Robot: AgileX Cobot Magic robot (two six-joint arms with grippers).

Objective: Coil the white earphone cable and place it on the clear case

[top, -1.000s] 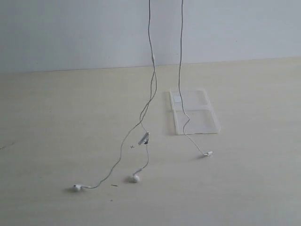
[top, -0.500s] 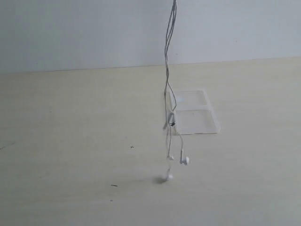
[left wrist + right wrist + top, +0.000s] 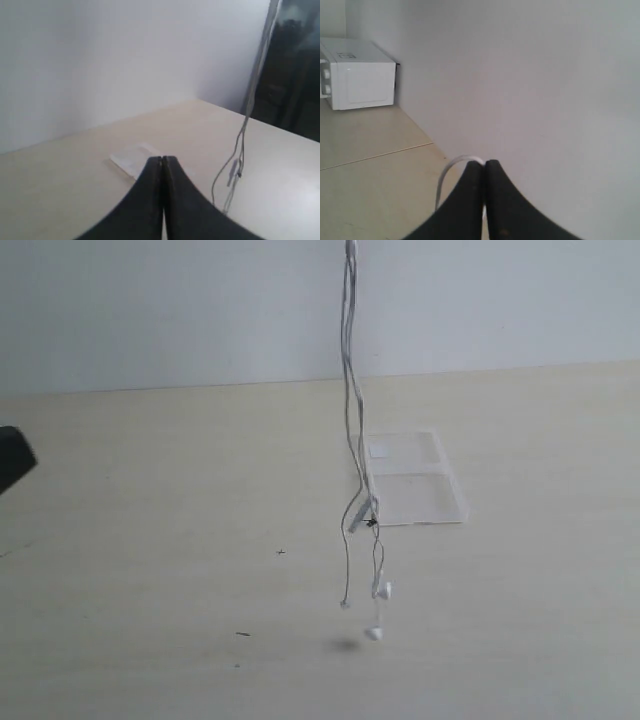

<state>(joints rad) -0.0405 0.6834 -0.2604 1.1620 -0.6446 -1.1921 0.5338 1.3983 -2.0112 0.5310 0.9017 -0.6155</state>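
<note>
The white earphone cable is hanging in a bunch from my right gripper. My left gripper should keep going toward the part of the cable above the inline remote and close there.
The white earphone cable hangs as one bunched strand from above the exterior view's top edge. Its inline remote and earbuds dangle clear of the table, in front of the clear case, which lies flat. My right gripper is shut on a loop of the cable. My left gripper is shut with nothing in it; the cable hangs off to one side of it and the case lies beyond its tips. A dark part of the left arm shows at the exterior view's left edge.
The pale wooden table ends at a white wall. A white microwave-like box stands far off in the right wrist view. A dark area lies past the table in the left wrist view.
The two hanging strands have come together into one bunch, and the earbuds have lifted off the table. A dark part of the left arm has appeared at the left edge.
</note>
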